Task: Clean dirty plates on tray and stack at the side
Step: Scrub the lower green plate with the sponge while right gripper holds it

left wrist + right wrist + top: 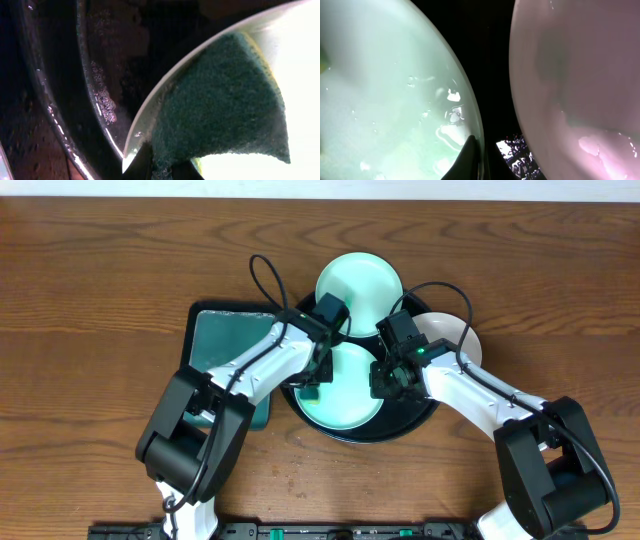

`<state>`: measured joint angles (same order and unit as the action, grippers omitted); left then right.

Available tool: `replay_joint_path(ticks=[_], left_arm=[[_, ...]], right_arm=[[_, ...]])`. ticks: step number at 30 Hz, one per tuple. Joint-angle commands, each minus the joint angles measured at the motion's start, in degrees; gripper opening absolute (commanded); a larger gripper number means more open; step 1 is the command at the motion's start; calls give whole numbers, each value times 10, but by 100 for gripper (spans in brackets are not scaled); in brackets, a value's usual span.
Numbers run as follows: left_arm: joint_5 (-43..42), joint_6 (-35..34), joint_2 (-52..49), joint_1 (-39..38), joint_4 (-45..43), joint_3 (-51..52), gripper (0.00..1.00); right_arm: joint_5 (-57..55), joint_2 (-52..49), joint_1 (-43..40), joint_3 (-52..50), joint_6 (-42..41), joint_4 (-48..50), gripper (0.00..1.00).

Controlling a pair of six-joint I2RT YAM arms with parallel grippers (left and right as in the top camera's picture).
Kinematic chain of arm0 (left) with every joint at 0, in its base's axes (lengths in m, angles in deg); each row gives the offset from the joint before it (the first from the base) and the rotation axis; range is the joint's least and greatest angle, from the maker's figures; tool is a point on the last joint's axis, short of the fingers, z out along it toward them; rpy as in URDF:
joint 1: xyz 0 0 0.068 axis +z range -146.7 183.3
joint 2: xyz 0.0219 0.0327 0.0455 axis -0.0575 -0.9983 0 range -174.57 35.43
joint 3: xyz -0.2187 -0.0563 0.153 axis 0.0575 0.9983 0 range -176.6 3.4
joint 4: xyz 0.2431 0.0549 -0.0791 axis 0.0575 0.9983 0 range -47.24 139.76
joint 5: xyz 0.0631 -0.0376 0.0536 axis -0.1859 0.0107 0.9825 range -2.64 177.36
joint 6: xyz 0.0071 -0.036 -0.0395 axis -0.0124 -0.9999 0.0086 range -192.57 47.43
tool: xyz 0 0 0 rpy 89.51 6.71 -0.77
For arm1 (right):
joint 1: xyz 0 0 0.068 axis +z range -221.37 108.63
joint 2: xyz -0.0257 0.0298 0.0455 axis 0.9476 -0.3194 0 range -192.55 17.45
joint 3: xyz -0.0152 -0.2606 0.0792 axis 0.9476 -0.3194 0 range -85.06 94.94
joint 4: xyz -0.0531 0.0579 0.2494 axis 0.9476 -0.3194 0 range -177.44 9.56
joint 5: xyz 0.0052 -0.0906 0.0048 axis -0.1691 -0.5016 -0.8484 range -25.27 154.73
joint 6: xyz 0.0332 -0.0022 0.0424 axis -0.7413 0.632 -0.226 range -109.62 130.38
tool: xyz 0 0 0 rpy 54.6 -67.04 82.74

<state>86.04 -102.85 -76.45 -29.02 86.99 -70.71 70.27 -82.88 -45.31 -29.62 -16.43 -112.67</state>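
Note:
The sponge is up to the plate's rim point(301, 394) near the rectangular tray, so the robot's left gripper should wipe the sponge back across the plate point(357, 402) toward the right gripper.
The round black tray point(405, 423) sits mid-table. A pale-mint plate point(350, 405) with a teal-green wet film lies in it. My left gripper point(312, 386) is shut on a dark green sponge point(220, 105) that presses on this plate's left part point(300, 60). My right gripper point(384, 383) is shut on the same plate's right rim; one finger point(476, 160) lies on the rim of the plate point(380, 90). A second mint plate point(358, 280) lies over the tray's far edge. A white plate point(455, 335) lies over its right edge and shows in the right wrist view point(580, 75).
A rectangular black tray with a teal-green interior point(225, 340) lies just left of the round tray, under my left arm. The round tray's wet black floor point(100, 100) shows beside the sponge. Brown wooden table point(90, 300) lies all around.

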Motion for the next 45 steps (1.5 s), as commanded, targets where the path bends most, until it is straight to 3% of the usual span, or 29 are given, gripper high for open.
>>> replay_joint_path(ticks=[1,4,8,17,27,30,36,41,45], left_arm=[[-15,23,-32,30,-22,25,7],[-180,26,-32,24,-75,27,7],[-281,26,-33,-2,-130,29,7],[-283,21,-39,-81,-134,30,8],[-282,0,-39,-92,-40,30,7],[-236,-6,-38,-91,2,29,7],[-17,-46,-24,-80,96,29,7],[82,-46,2,-56,98,28,8],[110,-29,8,-27,76,24,7]], right_arm=[[-57,-16,-1,-5,-1,-3,1],[-57,-16,-1,-5,-1,-4,1],[-57,-16,-1,-5,-2,-4,1],[-57,-16,-1,-5,-2,-6,1],[-57,-16,-1,-5,-2,-8,1],[-57,-16,-1,-5,-2,-8,1],[-57,-16,-1,-5,-1,-8,1],[-57,-16,-1,-5,-1,-7,1],[-57,-16,-2,-5,-1,-8,1]])
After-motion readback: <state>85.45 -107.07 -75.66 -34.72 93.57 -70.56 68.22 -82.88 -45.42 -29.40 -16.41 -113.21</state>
